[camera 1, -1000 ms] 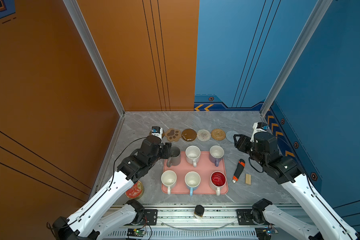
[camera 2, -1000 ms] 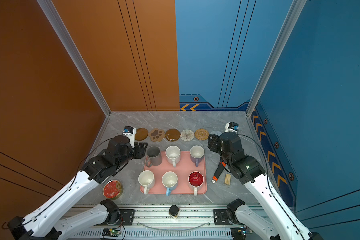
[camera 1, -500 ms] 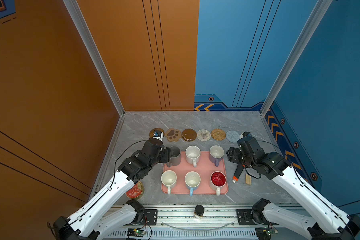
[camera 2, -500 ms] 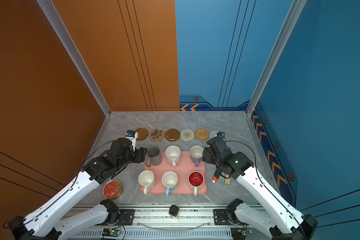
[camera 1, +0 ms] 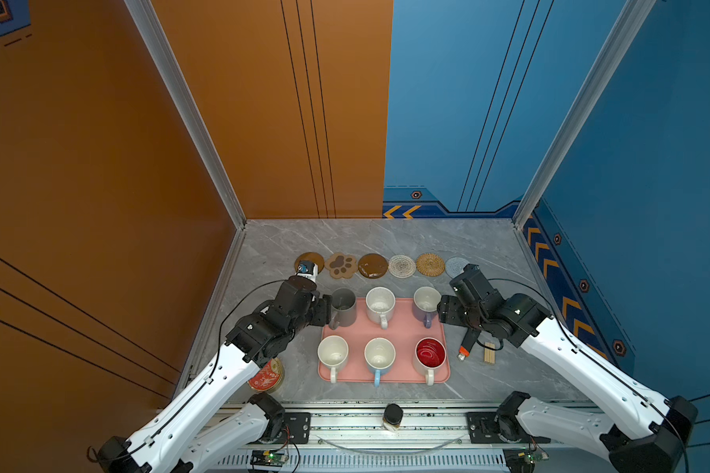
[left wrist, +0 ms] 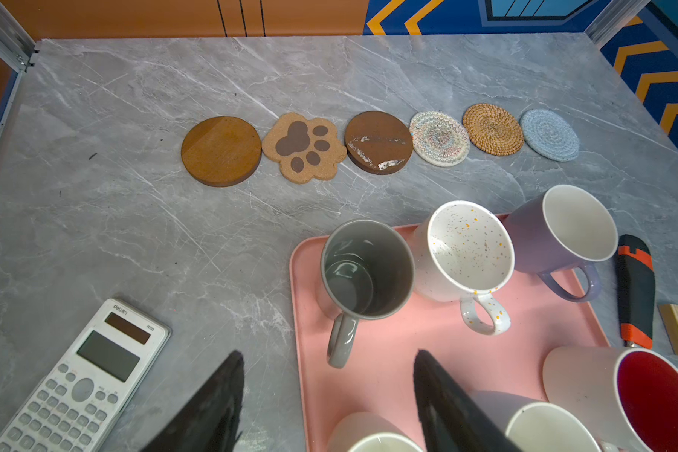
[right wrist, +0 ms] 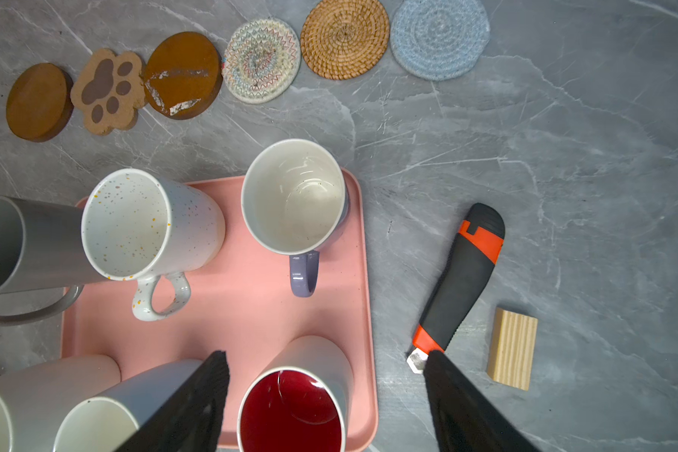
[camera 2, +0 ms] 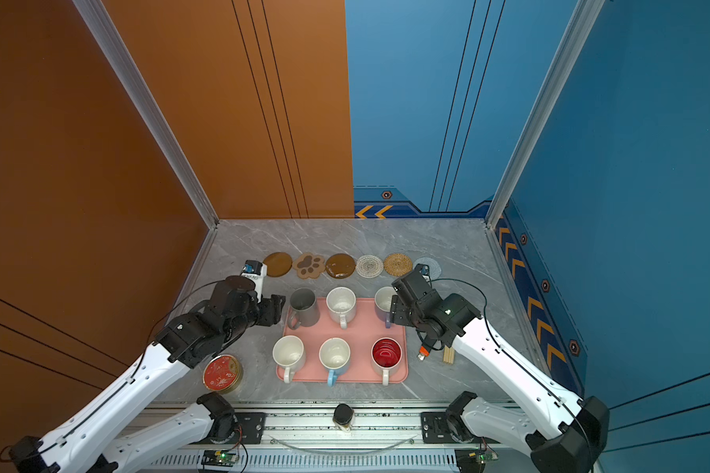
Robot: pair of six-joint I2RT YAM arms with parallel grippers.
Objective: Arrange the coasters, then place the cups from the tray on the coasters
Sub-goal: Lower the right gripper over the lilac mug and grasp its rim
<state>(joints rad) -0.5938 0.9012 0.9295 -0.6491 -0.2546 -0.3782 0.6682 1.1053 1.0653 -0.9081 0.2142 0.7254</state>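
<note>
The lavender cup's handle is pointing at my right gripper's open fingers, so I keep moving toward the handle until both fingers are beside it, and then close them.
Six coasters lie in a row at the back, from the brown disc to the grey-blue woven round. In front, the pink tray holds six cups: grey, speckled, lavender, white, light blue and red-inside. My left gripper is open and empty, high above the tray's left edge, with the grey cup's handle just ahead of its fingers. My right gripper is open and empty over the tray's right edge, beside the lavender cup.
A calculator lies on the table left of the tray. A red-topped tin stands at the front left. A black-and-orange utility knife and a wooden block lie right of the tray. A small jar sits on the front rail.
Both grippers pulled back from the coaster row toward the tray and stayed about as open as before. The left is now at the grey cup, the right at the lavender cup.
</note>
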